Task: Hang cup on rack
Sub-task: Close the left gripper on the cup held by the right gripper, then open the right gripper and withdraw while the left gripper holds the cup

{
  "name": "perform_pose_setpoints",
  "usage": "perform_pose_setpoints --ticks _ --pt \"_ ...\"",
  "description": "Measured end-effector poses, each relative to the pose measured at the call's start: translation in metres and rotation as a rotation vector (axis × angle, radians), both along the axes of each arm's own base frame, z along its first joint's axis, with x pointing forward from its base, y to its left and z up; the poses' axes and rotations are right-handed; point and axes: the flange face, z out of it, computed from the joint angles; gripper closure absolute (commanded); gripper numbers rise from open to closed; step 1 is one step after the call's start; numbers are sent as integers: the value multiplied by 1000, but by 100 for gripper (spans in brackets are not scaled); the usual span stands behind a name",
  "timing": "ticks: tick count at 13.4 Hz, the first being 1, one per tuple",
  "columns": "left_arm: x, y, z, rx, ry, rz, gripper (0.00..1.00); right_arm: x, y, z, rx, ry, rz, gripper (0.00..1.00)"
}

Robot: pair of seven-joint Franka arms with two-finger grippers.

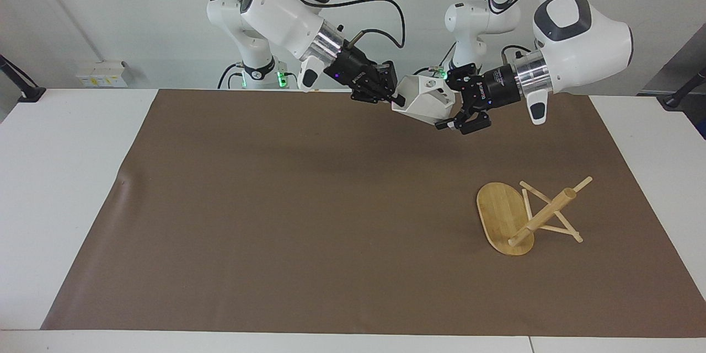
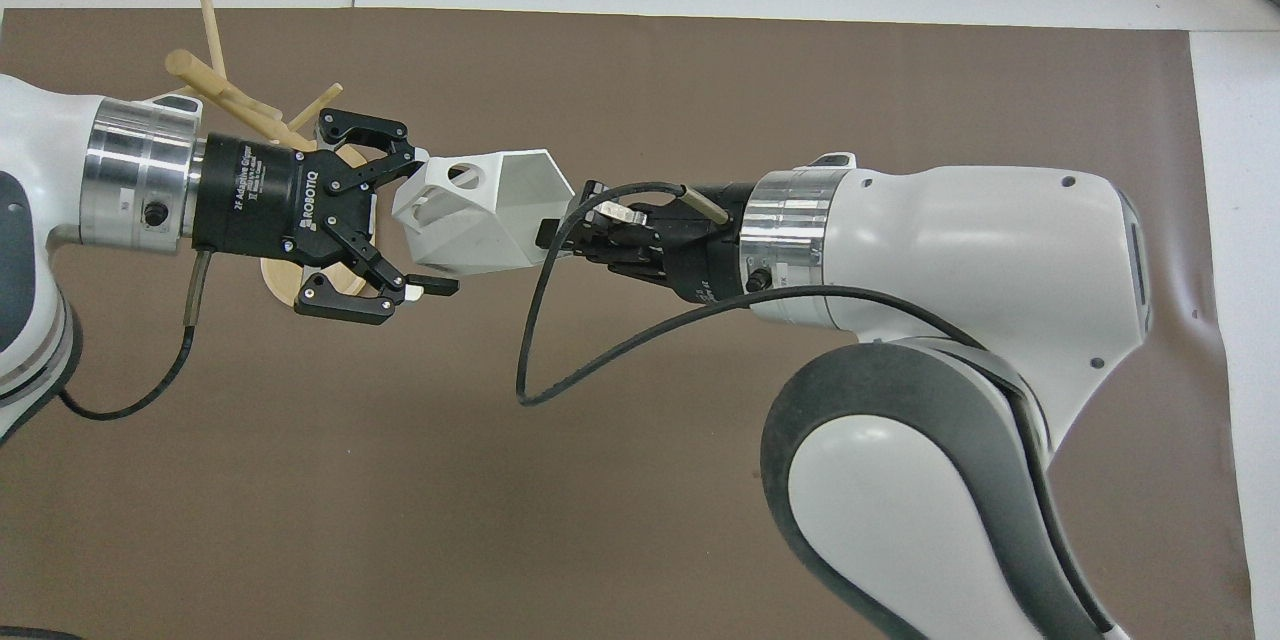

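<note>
I should open my right gripper, now gripping the cup's rim point(image 2: 551, 191), and back off before my left gripper carries the cup by its handle end to the rack point(image 2: 226, 92).
The white faceted cup point(image 1: 424, 100) point(image 2: 480, 220) hangs in the air over the brown mat's edge nearest the robots, held from one end. My right gripper point(image 1: 396, 100) point(image 2: 548, 235) is shut on its rim. My left gripper point(image 1: 445, 103) point(image 2: 428, 223) has its fingers wide open around the handle end, one above and one below. The bamboo rack point(image 1: 543, 215) point(image 2: 215, 85) stands upright on the mat toward the left arm's end, resting flat on its oval base point(image 1: 499, 215), with its pegs in the air. In the overhead view the left gripper covers most of that base.
A brown mat point(image 1: 303, 220) covers most of the white table point(image 1: 55, 176). A black cable point(image 2: 560, 360) loops under the right wrist. Nothing else stands on the mat.
</note>
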Motion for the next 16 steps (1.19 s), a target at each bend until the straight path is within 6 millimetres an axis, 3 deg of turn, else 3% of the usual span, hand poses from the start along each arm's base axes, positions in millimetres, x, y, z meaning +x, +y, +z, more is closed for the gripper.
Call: perform_pose_setpoints --ticks 7,9,11,13,15,16 --pt "1 3 1 2 -10 7 100 3 1 -1 5 -4 -5 97" --pt "0 4 2 3 -14 9 100 3 2 0 6 -7 -4 61" --pt "3 12 3 20 -30 36 100 4 0 1 7 -7 -9 35" --pt "7 24 -1 55 -44 62 100 3 1 0 7 -7 -9 23" --pt "9 31 -3 68 -51 81 100 3 1 1 7 -7 -8 0" --pt "11 35 -5 77 -53 93 100 3 1 1 7 -7 -7 0"
